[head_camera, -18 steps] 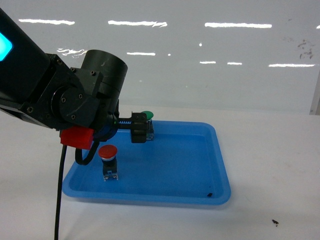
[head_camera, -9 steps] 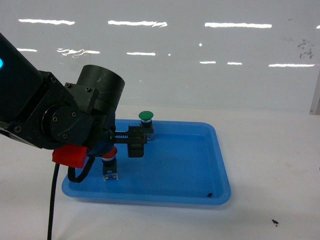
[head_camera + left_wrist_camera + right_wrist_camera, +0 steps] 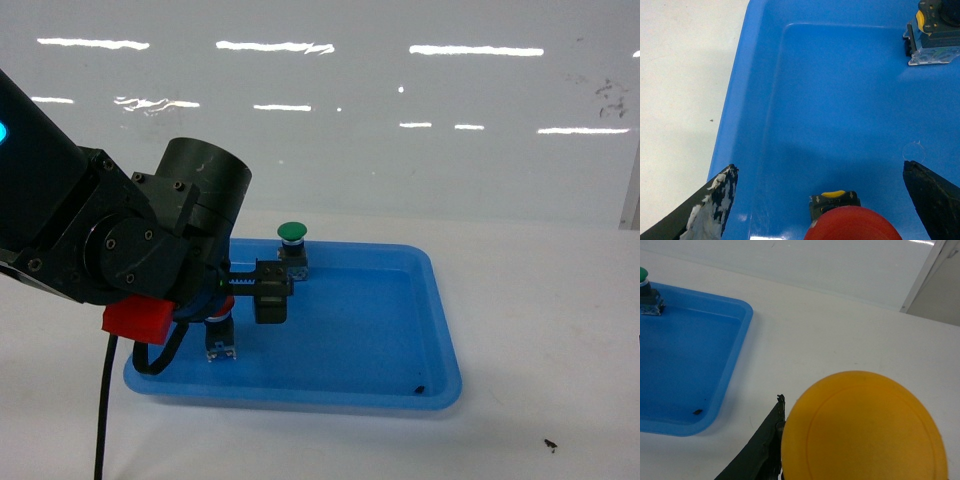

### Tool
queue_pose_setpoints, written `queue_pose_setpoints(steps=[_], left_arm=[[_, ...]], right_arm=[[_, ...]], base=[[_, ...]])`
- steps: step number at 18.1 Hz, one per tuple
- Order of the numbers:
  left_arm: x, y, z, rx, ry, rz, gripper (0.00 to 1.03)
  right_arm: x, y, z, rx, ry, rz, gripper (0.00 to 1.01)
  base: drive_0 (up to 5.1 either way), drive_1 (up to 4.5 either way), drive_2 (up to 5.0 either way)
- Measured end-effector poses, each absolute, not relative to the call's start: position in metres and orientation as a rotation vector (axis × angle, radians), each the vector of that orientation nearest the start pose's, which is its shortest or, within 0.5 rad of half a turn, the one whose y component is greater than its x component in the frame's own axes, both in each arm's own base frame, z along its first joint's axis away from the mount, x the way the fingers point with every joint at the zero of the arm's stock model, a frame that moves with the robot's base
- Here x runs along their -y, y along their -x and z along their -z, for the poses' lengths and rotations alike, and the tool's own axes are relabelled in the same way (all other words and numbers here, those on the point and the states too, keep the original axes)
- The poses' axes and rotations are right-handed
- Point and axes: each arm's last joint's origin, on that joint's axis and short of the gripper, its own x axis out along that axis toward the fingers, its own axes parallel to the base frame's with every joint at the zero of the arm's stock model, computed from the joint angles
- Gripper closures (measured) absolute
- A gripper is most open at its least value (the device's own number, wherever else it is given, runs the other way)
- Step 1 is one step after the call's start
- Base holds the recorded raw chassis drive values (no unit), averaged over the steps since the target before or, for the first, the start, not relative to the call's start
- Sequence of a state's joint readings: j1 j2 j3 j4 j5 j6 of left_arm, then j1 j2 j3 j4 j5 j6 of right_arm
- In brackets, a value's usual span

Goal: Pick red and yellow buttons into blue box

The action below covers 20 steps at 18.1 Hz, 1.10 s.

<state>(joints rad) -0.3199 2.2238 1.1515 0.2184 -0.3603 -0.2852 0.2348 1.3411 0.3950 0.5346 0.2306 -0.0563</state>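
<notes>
The red button's dark body (image 3: 220,342) is just under its round cap (image 3: 852,224), so I expect the body to come up together with the cap when I lift the cap.
The red button (image 3: 852,225) stands upright in the near-left part of a shallow blue tray (image 3: 400,310). My left gripper (image 3: 819,167) is open, one finger on each side of the red cap and apart from it. In the head view the left gripper (image 3: 268,295) hides most of the red button (image 3: 221,338). A big yellow button (image 3: 862,427) fills the right wrist view, with my right gripper (image 3: 855,460) shut on it and one black finger (image 3: 757,445) against its left side. The blue tray is in view.
A green-capped button (image 3: 291,240) stands at the tray's far edge, and it shows too as the green-capped button (image 3: 644,275) and, by its body, as the green-capped button (image 3: 935,37). A black speck (image 3: 419,389) lies near the tray's front right corner. White table surrounds the tray.
My left arm has lowered and swung in over the red button. The red cap, plain to see a second ago, is now mostly behind the gripper.
</notes>
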Motion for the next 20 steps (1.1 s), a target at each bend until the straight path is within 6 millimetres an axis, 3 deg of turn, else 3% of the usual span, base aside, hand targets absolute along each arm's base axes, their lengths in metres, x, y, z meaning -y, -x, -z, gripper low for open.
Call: queue_pose_setpoints(steps=[13, 15, 16, 17, 20], left_arm=[[0.125, -0.385, -0.045, -0.846, -0.039, -0.152, 0.05], [0.125, -0.385, -0.044, -0.847, -0.047, -0.149, 0.55], [0.125, -0.385, -0.044, -0.847, -0.047, -0.149, 0.66], [0.125, -0.385, -0.045, -0.846, -0.047, -0.149, 0.72], [0.125, -0.385, -0.045, -0.846, -0.047, -0.149, 0.72]], right_arm=[[-0.049, -0.235, -0.159, -0.4, 0.15, -0.015, 0.65], [-0.049, -0.235, -0.159, -0.4, 0.15, -0.015, 0.65], [-0.049, -0.235, -0.159, -0.4, 0.15, -0.015, 0.65], [-0.049, -0.235, -0.159, -0.4, 0.15, -0.015, 0.65], [-0.049, -0.235, -0.159, -0.4, 0.15, -0.015, 0.65]], base=[[0.0, 0.0, 0.0], [0.0, 0.0, 0.0], [0.0, 0.0, 0.0], [0.0, 0.0, 0.0], [0.0, 0.0, 0.0]])
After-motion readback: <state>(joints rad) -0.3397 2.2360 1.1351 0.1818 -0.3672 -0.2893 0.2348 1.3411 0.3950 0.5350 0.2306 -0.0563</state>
